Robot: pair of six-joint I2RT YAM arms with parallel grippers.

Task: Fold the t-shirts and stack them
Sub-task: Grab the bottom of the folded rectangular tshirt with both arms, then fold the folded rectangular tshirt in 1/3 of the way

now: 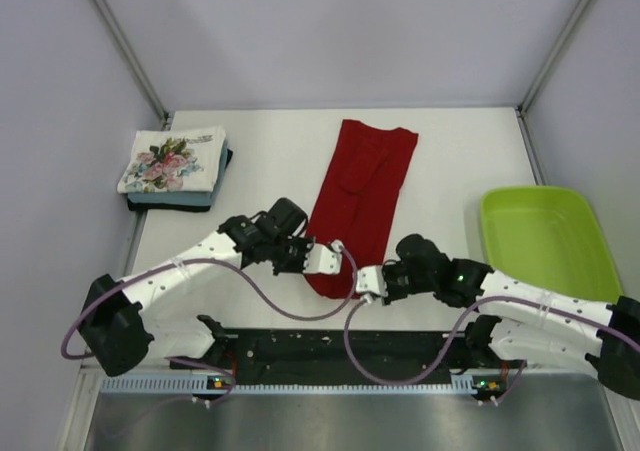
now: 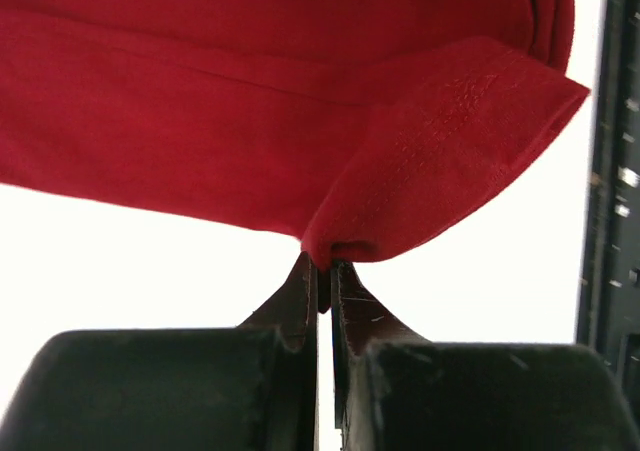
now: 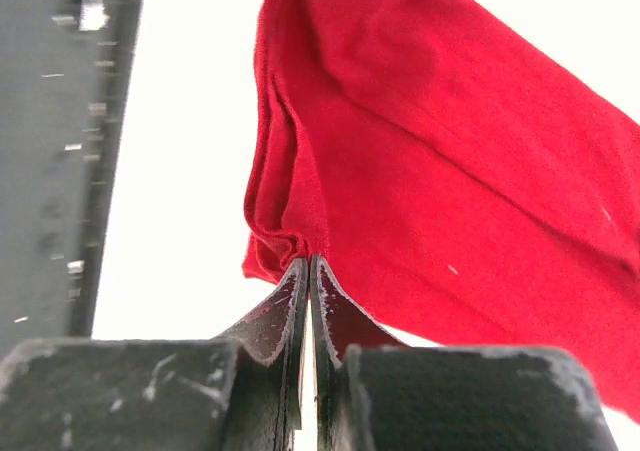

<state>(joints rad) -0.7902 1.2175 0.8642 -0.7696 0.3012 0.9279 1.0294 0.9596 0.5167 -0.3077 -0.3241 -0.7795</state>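
The robot's grippers are pinching both corners of the red t-shirt's near end (image 1: 330, 284), so the right gripper should go on over the t-shirt's flat far half (image 1: 378, 176) and let go of the corner there.
A deep red t-shirt (image 1: 360, 196), folded into a long strip, lies down the middle of the table. My left gripper (image 1: 322, 259) is shut on the left corner of its near end; the left wrist view shows the jaws (image 2: 325, 266) pinching the red hem (image 2: 440, 161). My right gripper (image 1: 368, 283) is shut on the right corner of the same end, jaws (image 3: 309, 261) pinching bunched red cloth (image 3: 400, 151). A stack of folded shirts (image 1: 175, 166), white floral on top of light blue and dark, sits at the far left.
A lime-green plastic tray (image 1: 545, 241) stands at the right edge of the table. A dark rail (image 1: 340, 356) runs along the near edge between the arm bases. Grey walls close the back and sides.
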